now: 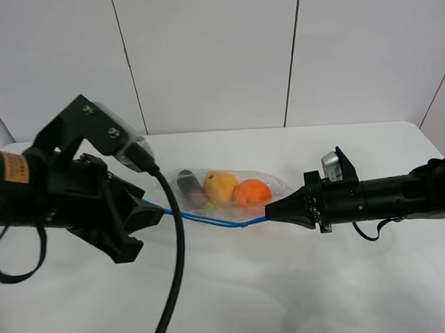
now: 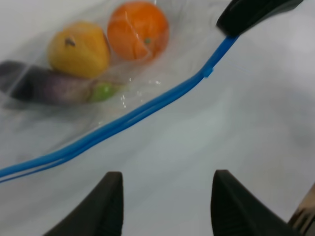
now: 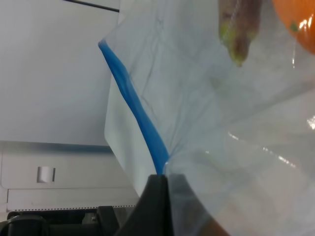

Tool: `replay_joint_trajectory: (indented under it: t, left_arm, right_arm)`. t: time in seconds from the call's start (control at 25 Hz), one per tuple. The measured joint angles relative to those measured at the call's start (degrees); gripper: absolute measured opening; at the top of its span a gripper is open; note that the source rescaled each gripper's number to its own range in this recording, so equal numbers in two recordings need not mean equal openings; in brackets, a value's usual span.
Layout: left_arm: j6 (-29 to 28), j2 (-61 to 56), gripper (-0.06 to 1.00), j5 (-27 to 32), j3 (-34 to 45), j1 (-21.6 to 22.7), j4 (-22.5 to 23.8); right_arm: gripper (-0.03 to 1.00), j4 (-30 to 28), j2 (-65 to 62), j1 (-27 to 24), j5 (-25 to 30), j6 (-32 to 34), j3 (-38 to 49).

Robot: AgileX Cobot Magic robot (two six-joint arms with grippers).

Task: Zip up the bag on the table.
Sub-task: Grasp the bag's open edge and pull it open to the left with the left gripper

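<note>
My right gripper is holding the blue strip's end [image 2: 228, 44] beside the exposed slider. My left gripper keeps going toward the slider [image 2: 206, 72] and closes on it.
The bag [image 1: 227, 188] lies in the middle of the table [image 1: 304, 296], clear plastic showing an orange [image 1: 251, 192], a yellow fruit [image 1: 219, 185] and a purple eggplant [image 1: 189, 185]. Its blue zip strip [image 1: 210, 219] runs along the near edge. My right gripper [image 1: 270, 211] is shut on the strip's right end; the right wrist view shows its pinched fingertips [image 3: 160, 184] on the blue strip [image 3: 138, 118]. My left gripper [image 2: 165, 206] stands open near the strip's left part, nothing between its fingers [image 2: 98, 211]. The strip [image 2: 147, 110] lies just beyond them, with a small slider [image 2: 207, 72] near the right gripper [image 2: 246, 12].
A thick black cable [image 1: 176, 273] hangs from the left arm over the table's front. White wall panels [image 1: 209, 55] stand behind the table's far edge. Bare white tabletop stretches in front of the bag.
</note>
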Motion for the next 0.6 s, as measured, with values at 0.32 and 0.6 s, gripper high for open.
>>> replay_joint_trajectory:
  t: [0.32, 0.6]
  left_arm:
    - [1.39, 11.53, 0.78, -6.64, -0.84, -7.58, 0.06]
    - [1.28, 23.35, 0.78, -9.61, -8.50, -8.60, -0.29]
  right_arm:
    - [0.00, 0.00, 0.00, 0.00, -0.27, 0.00, 0.00]
    - [0.00, -0.64, 0.00, 0.00, -0.38, 0.24, 0.00]
